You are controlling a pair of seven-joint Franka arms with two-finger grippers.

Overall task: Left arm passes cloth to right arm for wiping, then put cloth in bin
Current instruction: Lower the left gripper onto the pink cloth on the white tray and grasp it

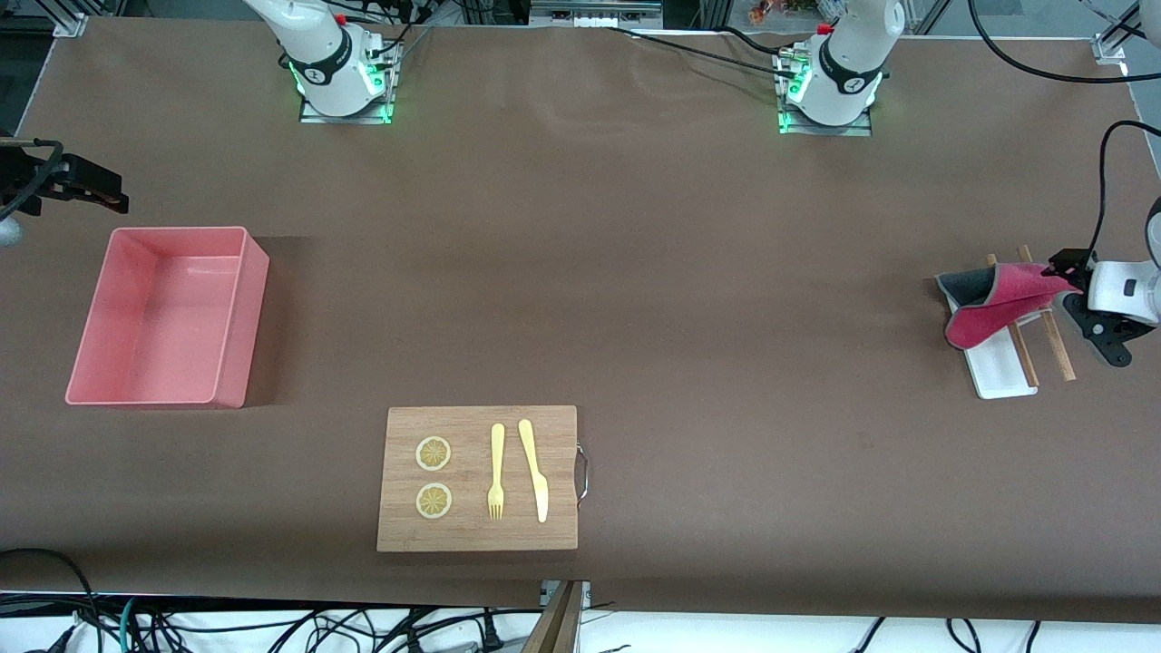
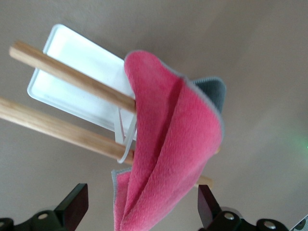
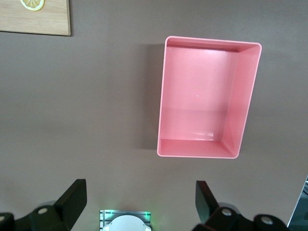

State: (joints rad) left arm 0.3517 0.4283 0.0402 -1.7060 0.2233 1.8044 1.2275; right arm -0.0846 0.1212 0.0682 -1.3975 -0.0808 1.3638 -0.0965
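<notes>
My gripper is going to lift the crimson-pink cloth point(image 1: 1009, 299), which is only hanging over the wooden rods point(image 1: 1057, 344). The cloth will come free and the rack will stay in place.
The crimson-pink cloth point(image 1: 989, 308) with grey edging hangs draped over a small rack of two wooden rods point(image 1: 1057, 340) on a white tray point(image 1: 998, 367), at the left arm's end of the table. My left gripper point(image 1: 1084, 304) is open, one finger on each side of the cloth's upper fold, not pinching it. In the left wrist view the cloth point(image 2: 168, 144) hangs between the spread fingers of my left gripper point(image 2: 142, 211). The pink bin point(image 1: 240, 363) stands empty at the right arm's end. My right gripper point(image 1: 104, 192) is open and empty, up in the air beside the bin point(image 3: 161, 96).
A wooden board point(image 1: 481, 535) lies near the front edge, mid-table, with two lemon slices point(image 1: 434, 453), a yellow fork point(image 1: 496, 472) and a yellow knife point(image 1: 535, 472) on it. Its corner shows in the right wrist view point(image 3: 33, 24).
</notes>
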